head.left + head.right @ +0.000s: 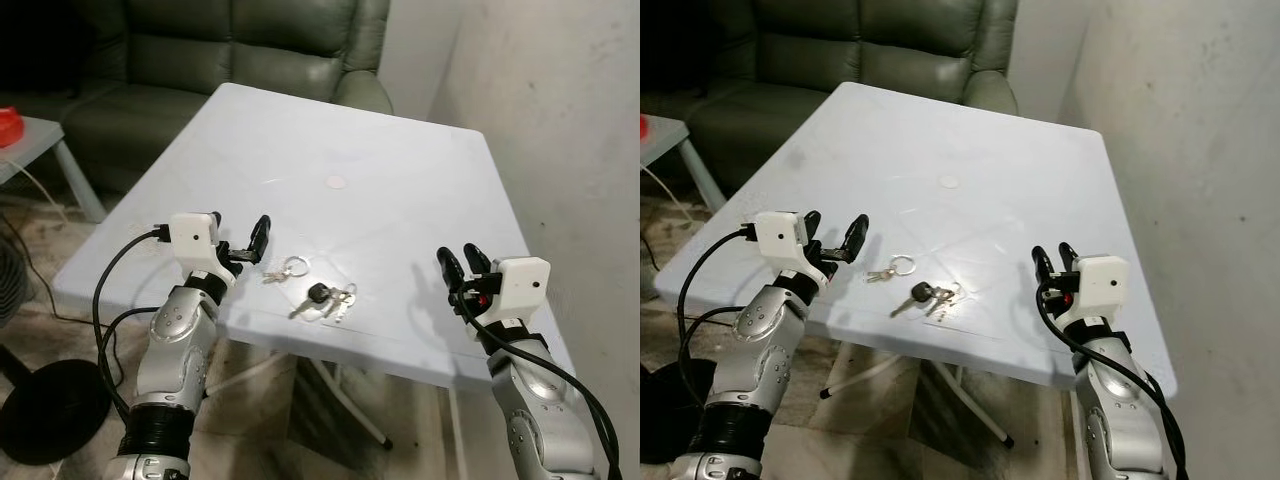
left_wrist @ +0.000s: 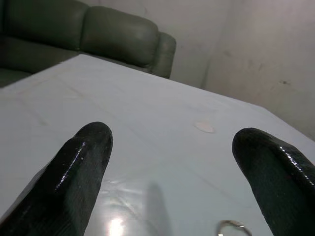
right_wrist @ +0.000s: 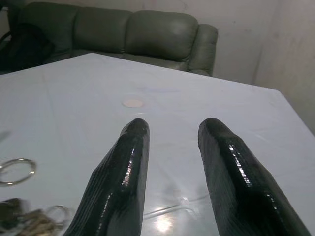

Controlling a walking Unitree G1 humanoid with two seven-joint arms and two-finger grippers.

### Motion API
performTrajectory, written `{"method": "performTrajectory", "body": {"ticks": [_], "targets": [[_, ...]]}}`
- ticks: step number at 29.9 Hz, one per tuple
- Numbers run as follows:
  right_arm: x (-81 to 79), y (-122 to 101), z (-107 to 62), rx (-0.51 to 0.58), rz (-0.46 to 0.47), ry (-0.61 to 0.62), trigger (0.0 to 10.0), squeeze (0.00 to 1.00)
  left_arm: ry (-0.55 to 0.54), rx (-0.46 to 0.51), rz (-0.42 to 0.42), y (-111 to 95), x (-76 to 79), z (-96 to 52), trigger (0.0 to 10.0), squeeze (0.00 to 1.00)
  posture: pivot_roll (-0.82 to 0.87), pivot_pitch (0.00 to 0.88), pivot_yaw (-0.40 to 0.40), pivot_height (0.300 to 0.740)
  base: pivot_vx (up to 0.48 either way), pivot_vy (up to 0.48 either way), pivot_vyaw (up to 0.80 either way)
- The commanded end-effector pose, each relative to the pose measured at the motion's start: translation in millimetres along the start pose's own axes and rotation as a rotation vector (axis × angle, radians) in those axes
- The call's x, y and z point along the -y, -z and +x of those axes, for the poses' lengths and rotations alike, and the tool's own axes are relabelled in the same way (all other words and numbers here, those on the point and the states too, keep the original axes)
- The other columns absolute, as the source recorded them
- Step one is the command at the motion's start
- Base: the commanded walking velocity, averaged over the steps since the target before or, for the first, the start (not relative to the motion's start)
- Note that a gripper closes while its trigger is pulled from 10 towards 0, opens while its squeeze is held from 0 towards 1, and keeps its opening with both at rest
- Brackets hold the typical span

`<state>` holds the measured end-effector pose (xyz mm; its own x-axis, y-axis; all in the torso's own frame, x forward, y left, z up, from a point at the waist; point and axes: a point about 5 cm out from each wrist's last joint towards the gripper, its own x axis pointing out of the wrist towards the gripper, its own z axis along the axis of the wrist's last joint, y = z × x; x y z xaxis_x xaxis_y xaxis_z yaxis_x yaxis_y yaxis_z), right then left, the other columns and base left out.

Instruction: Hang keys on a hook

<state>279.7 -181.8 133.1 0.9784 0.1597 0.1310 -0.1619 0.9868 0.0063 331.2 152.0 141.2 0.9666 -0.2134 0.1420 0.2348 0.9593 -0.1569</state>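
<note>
My right gripper will bring up the black-headed key [image 1: 317,294] and leave the small ring [image 1: 349,293] of silver keys on the table when it lifts, because they only lie side by side.
Two small key bunches lie near the front edge of a white table [image 1: 350,130]. One is a silver ring with small keys [image 1: 288,268]; just beside it lies a black-headed key with silver keys [image 1: 322,297]. My left gripper [image 1: 248,250] hovers low over the table just left of the ring, open, fingers wide apart and holding nothing. The ring's edge [image 2: 231,227] peeks in beyond the left fingers [image 2: 78,167]. My right gripper [image 1: 459,258] is open over the table's front right, well right of the keys. The ring [image 3: 17,170] and the keys [image 3: 29,219] lie off to its side.
A dark green sofa [image 1: 230,50] stands behind the table. A rough wall [image 1: 560,120] runs close along the table's right side. At far left are a small side table with a red object [image 1: 8,125] and a dark round base [image 1: 40,400] on the floor.
</note>
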Motion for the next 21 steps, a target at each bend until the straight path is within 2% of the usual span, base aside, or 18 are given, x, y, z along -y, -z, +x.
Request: {"method": "performTrajectory", "body": {"ticks": [1,18,21], "targets": [[1.4,-1.7,-1.0,-0.002,-0.003,-0.002,10.0,0.0,0.011,0.0,-0.011,-1.0,3.5,2.3,10.0,0.0,0.01,0.0,-0.094,0.74,0.0,0.48,0.0],[0.5,-1.3,-2.2,-0.014,-0.007,-0.014,10.0,0.0,0.005,-0.003,-0.005,-0.4,3.5,1.2,10.0,0.0,0.02,0.0,-0.101,0.74,0.0,0.48,0.0],[0.0,-1.3,-2.3,-0.019,-0.008,-0.016,10.0,0.0,-0.002,-0.006,-0.006,-0.6,2.6,1.1,10.0,0.0,0.02,0.0,-0.102,0.74,0.0,0.245,0.0]]}}
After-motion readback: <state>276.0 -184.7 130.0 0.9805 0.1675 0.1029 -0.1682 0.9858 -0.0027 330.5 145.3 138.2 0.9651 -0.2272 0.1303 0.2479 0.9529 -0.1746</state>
